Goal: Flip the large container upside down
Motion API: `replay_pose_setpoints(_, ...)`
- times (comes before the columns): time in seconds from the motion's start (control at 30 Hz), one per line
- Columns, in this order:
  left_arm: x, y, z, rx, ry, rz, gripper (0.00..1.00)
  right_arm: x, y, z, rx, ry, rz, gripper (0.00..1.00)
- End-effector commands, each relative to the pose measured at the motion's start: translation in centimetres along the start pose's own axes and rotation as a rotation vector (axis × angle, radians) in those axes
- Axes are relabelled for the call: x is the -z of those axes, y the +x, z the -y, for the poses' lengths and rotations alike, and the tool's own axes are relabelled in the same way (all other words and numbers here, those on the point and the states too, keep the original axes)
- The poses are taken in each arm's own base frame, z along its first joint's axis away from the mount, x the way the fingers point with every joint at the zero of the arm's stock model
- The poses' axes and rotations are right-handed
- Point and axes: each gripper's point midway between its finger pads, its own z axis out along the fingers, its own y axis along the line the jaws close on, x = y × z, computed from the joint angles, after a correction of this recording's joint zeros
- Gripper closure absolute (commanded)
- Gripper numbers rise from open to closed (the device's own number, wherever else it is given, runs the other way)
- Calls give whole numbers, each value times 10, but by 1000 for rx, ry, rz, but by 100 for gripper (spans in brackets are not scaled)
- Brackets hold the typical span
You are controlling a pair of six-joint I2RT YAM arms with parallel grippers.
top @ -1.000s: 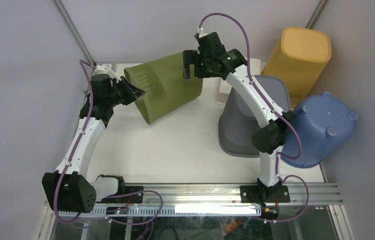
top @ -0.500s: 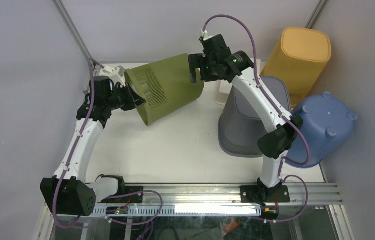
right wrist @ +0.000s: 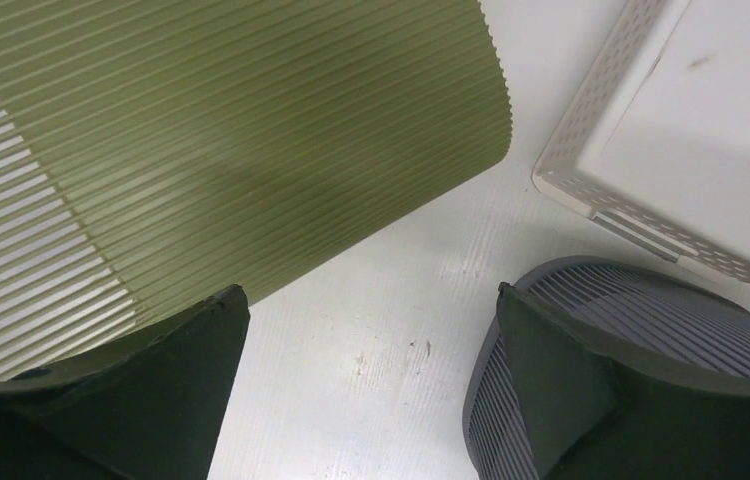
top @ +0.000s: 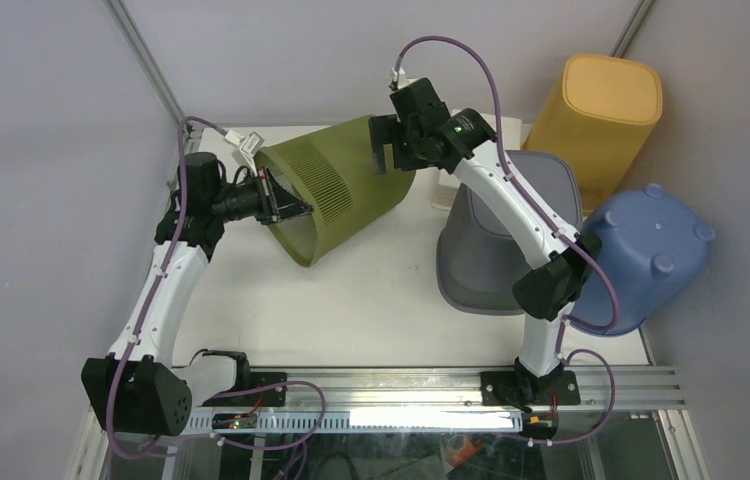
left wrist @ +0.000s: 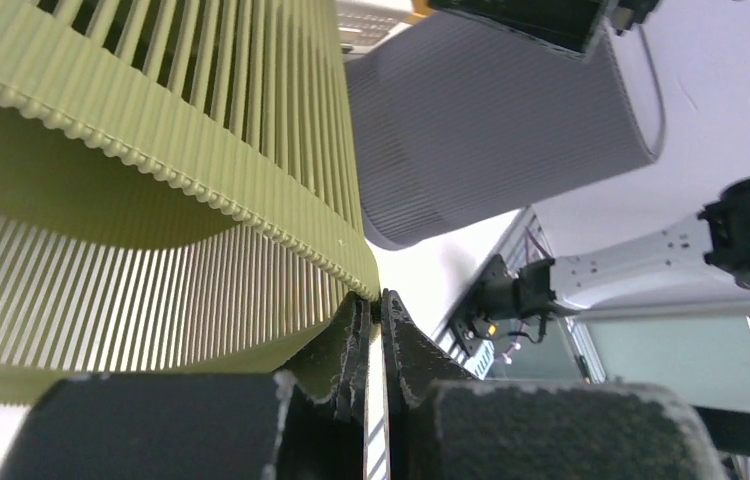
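Note:
My right gripper should back away and close on the container's base edge [right wrist: 497,80], because its open fingers are on either side of the gap [right wrist: 376,330] beside the container's side.
The large olive ribbed container [top: 336,185] lies tilted on its side over the back of the table, mouth toward the left. My left gripper [top: 269,195] is shut on its rim; in the left wrist view the jaws [left wrist: 373,310] pinch the toothed rim edge of the container [left wrist: 151,150]. My right gripper [top: 386,150] is open at the container's base end. In the right wrist view it [right wrist: 371,300] is empty, its left finger close beside the olive wall [right wrist: 201,130]. I cannot tell if they touch.
A grey ribbed basket [top: 481,250] stands upside down at the right, under the right arm. A white mesh basket [right wrist: 691,130] sits behind it. A yellow bin [top: 601,110] and a blue tub [top: 646,250] stand at the far right.
My left wrist has rolled while holding the rim, and the olive container has turned and swung a little toward the right. My right gripper shifted slightly beside its base end.

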Motion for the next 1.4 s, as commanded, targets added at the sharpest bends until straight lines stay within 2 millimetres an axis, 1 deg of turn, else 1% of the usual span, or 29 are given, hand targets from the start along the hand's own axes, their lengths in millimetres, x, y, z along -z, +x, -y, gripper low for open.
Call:
replay_pose_setpoints(0.0,19,-9,56,-146,221,30,100,26,-31,3,-41,-5,121,1)
replay_pose_setpoints(0.07,22,-8,62,-160,240,31,100,27,-35,2,-46,-18,126,1)
replay_pose_setpoints(0.3,36,8,84,-212,344,15,100,26,-42,0,-60,-41,127,1)
replay_pose_setpoints(0.37,38,12,85,-234,341,26,100,24,-43,1,-70,-45,126,1)
replay_pose_setpoints(0.43,33,15,72,-216,301,32,100,20,-42,0,-73,-46,121,1)
replay_pose_setpoints(0.53,19,19,43,-142,217,31,100,9,-37,-1,-72,-42,95,1)
replay_pose_setpoints(0.57,15,17,30,-104,164,37,100,5,-35,0,-70,-38,85,1)
replay_pose_setpoints(0.63,9,8,10,-30,49,62,100,-4,-30,2,-66,-23,62,1)
replay_pose_setpoints(0.67,9,2,4,-19,10,74,100,-8,-28,4,-68,-17,51,1)
replay_pose_setpoints(0.77,13,-11,-1,-53,-73,102,100,-20,-23,9,-73,-11,24,1)
replay_pose_setpoints(0.87,20,-17,-9,-83,-161,107,100,-28,-24,14,-78,-5,16,1)
replay_pose_setpoints(0.93,22,-17,-12,-86,-190,95,85,-32,-25,16,-84,-7,12,1)
replay_pose_setpoints(0.97,23,-17,-12,-85,-194,90,79,-35,-25,16,-82,-7,13,1)
replay_pose_setpoints(1.03,25,-20,-8,-89,-197,94,61,-39,-28,17,-84,-6,17,1)
replay_pose_setpoints(1.1,30,-25,-3,-101,-205,115,48,-43,-31,17,-87,-11,20,1)
replay_pose_setpoints(1.13,32,-29,-2,-106,-217,130,46,-44,-33,17,-90,-14,22,1)
replay_pose_setpoints(1.2,36,-36,0,-109,-235,157,44,-48,-38,19,-98,-21,31,1)
replay_pose_setpoints(1.23,37,-39,0,-105,-248,169,41,-51,-40,20,-103,-25,32,1)
replay_pose_setpoints(1.27,39,-41,-2,-91,-268,184,37,-53,-42,20,-108,-35,36,1)
replay_pose_setpoints(1.37,40,-45,-11,-34,-324,217,33,-58,-51,21,-124,-55,53,1)
